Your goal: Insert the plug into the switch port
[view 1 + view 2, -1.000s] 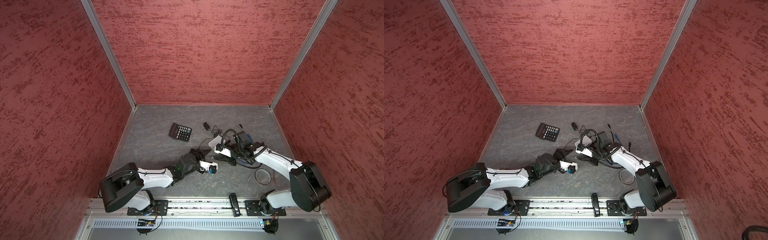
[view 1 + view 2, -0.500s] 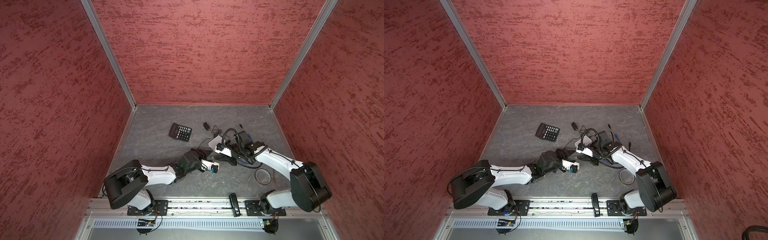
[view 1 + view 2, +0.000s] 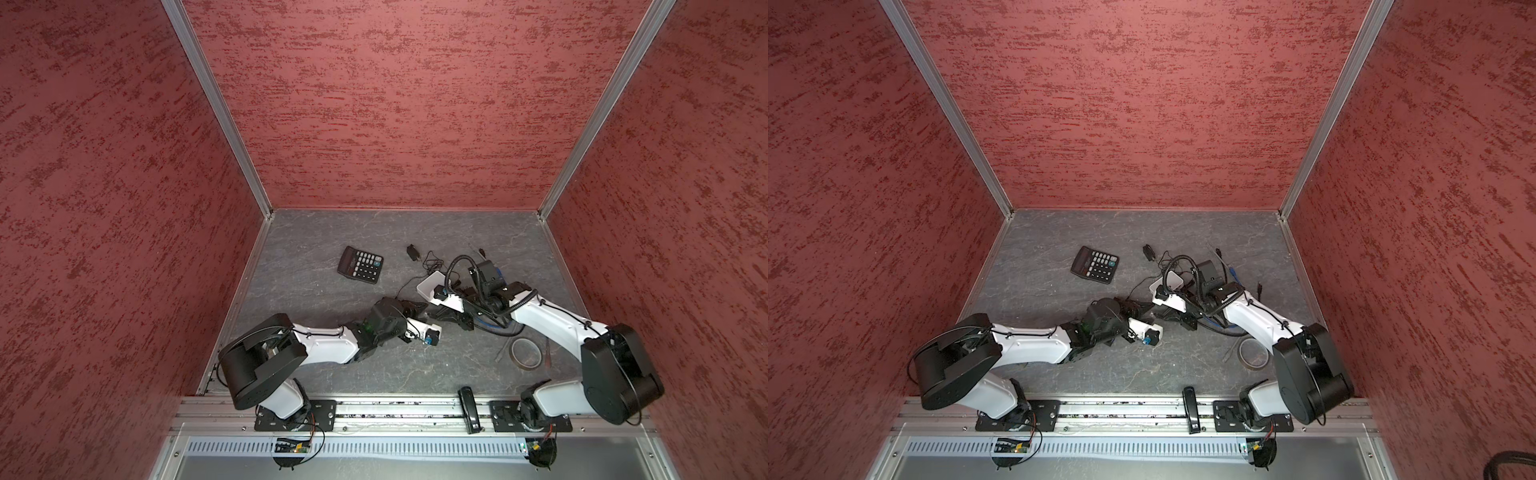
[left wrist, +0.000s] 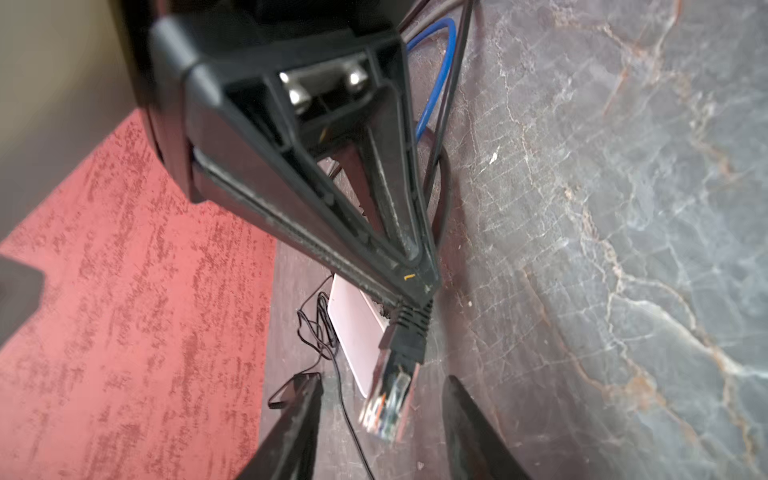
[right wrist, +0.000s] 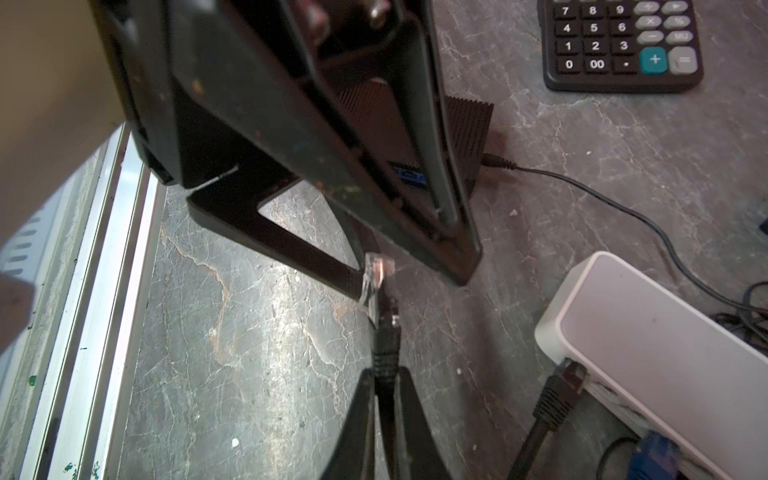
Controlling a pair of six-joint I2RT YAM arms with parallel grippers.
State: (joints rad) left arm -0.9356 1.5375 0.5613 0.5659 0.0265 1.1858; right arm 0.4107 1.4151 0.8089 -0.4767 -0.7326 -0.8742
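Observation:
The plug (image 4: 389, 400) slants out from my right gripper's fingers. My left gripper should hold the plug's clear end while my right gripper turns and grips the plug's boot (image 4: 410, 332) straight.
The plug (image 5: 376, 270) is a clear network connector on a black cable, and my right gripper (image 5: 384, 376) is shut on the boot just behind it. The connector sticks out forward, above the floor. From the left wrist view, the plug (image 4: 390, 395) hangs between the two fingers of my left gripper (image 4: 382, 386), which is open with a gap on each side. The white switch (image 5: 644, 365) lies beside the plug with a black and a blue cable plugged in. In a top view the switch (image 3: 430, 286) sits just behind where my left gripper (image 3: 420, 309) and right gripper (image 3: 446, 318) meet.
A black calculator (image 3: 360, 264) lies to the back left. A tape roll (image 3: 525, 352) rests near the right arm. Behind my left gripper sits a black ribbed box (image 5: 469, 137) with a thin lead plugged in. Loose wires coil beside the switch, and the metal front rail (image 5: 116, 249) is close.
My left arm has reached further toward the right gripper, and its jaws have narrowed around the plug. The right gripper has stayed still, holding the plug.

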